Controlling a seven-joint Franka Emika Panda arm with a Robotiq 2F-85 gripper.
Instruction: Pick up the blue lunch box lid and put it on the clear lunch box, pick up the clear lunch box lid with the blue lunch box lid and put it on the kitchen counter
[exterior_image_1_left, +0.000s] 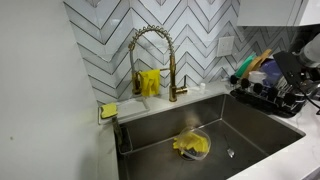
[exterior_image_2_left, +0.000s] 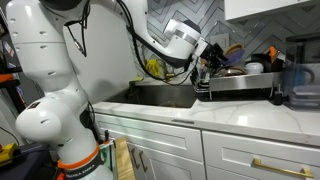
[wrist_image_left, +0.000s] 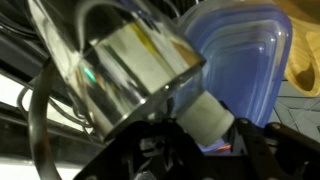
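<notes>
The shiny piece's pale tip keeps my gripper's fingers from reaching the blue lunch box lid, so I should move back and turn to grab the lid's edge.
In the wrist view the blue lunch box lid fills the upper right, periwinkle with rounded corners. A shiny steel container lies tilted just left of it, among dark rack wires. My gripper is close under the lid's lower edge. Both fingers are dark, with a white object between them. In an exterior view the gripper reaches into the dish rack on the white kitchen counter. The lid is visible in both exterior views.
The steel sink holds a yellow cloth below a gold faucet. The dish rack is crowded with utensils and dishes. Something yellow lies behind the lid. A dark appliance stands beyond the rack.
</notes>
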